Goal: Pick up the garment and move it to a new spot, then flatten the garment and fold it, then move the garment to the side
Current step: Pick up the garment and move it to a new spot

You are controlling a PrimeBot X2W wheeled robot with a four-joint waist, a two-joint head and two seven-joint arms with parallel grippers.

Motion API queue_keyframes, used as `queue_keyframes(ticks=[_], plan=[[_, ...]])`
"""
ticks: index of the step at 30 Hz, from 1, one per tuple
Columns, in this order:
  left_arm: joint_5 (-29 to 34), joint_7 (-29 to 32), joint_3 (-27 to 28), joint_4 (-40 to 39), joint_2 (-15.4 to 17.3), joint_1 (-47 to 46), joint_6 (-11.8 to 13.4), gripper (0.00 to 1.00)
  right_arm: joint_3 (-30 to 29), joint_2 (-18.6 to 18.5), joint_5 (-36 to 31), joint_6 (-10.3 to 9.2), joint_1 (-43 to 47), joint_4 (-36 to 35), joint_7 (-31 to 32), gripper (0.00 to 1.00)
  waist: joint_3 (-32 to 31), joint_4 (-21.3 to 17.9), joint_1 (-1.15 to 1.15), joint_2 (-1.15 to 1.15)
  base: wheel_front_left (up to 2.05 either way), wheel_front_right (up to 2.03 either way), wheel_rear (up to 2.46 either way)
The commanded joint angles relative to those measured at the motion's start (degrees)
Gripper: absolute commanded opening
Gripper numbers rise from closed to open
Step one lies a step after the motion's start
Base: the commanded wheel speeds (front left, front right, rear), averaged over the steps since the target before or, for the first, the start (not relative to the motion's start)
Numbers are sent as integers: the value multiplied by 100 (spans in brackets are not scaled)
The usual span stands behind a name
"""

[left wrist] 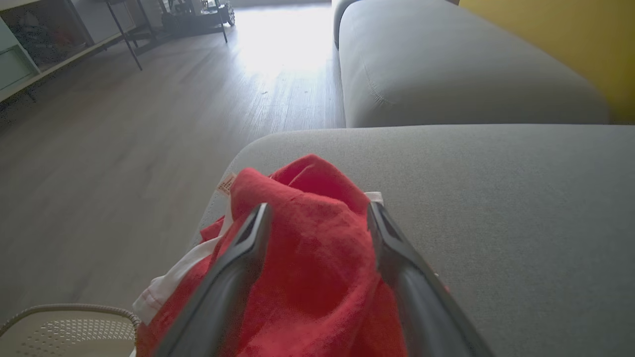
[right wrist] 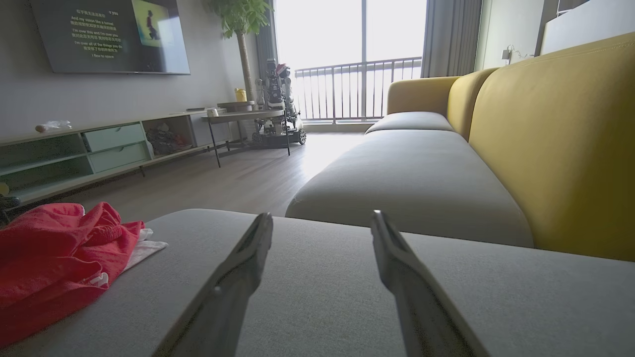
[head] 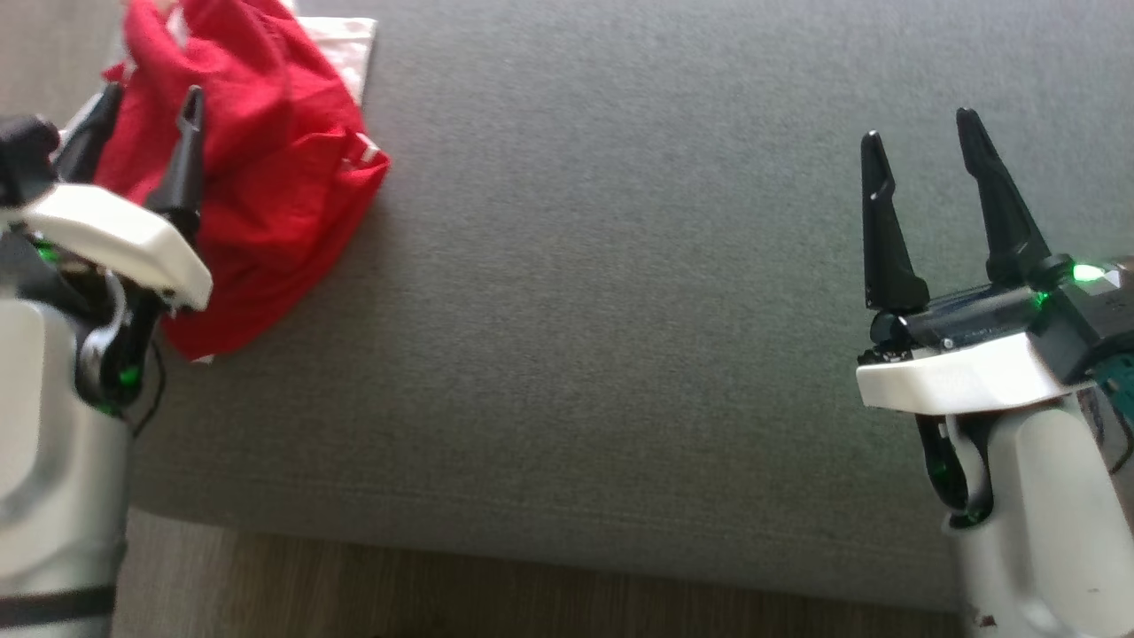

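Observation:
A patterned white edge (head: 348,48) sticks out from under the red garment (head: 278,181). I should expect another garment hidden under it to stay behind when I lift.
The garment (head: 257,168) is a crumpled red cloth with white trim, heaped at the far left end of the grey seat cushion (head: 620,310). My left gripper (head: 151,102) hovers over its left side, open, one finger on each side of a raised fold. In the left wrist view that red garment (left wrist: 307,248) bulges up between the two spread fingers (left wrist: 238,263). My right gripper (head: 921,133) stands open over the right part of the cushion, far from the cloth, nothing between its fingers. In the right wrist view the garment (right wrist: 54,258) lies at the lower left, well clear of the right gripper (right wrist: 322,220).
A yellow backrest (right wrist: 555,148) runs behind the cushions, and a second grey cushion (right wrist: 412,178) adjoins the first. Wood floor (head: 443,585) lies past the cushion's front edge. A perforated pale basket rim (left wrist: 64,327) sits low beside the cloth. A TV cabinet (right wrist: 99,148) and side table stand across the room.

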Motion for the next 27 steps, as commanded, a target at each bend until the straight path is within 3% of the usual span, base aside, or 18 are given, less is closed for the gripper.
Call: queue_keyframes(ticks=[1, 11, 12, 14, 15, 27], plan=[[-37, 75, 172, -74, 340, -313, -16, 100, 160, 14, -53, -1, -175, -239, 25, 100, 136, -129, 0, 0, 0, 0, 0], [-130, 477, -151, 1033, 638, -1082, -30, 100, 232, 14, -81, -1, -281, -295, 3, 100, 378, -369, 0, 0, 0, 0, 0], [-144, 498, -168, 1150, 653, -1136, -30, 76, 238, 14, -82, -1, -284, -291, -2, 100, 387, -388, 0, 0, 0, 0, 0], [-173, 546, -233, 1358, 674, -1228, -32, 4, 222, 14, -86, -1, -283, -290, -15, 100, 405, -418, 0, 0, 0, 0, 0], [-175, 529, -266, 1428, 688, -1268, -32, 0, 206, 14, -79, -1, -281, -288, -22, 100, 412, -430, 0, 0, 0, 0, 0], [-338, 33, -288, 1847, 684, -1376, -27, 0, 178, 14, -71, -1, -223, -141, -95, 100, 154, -417, 0, 0, 0, 0, 0]])
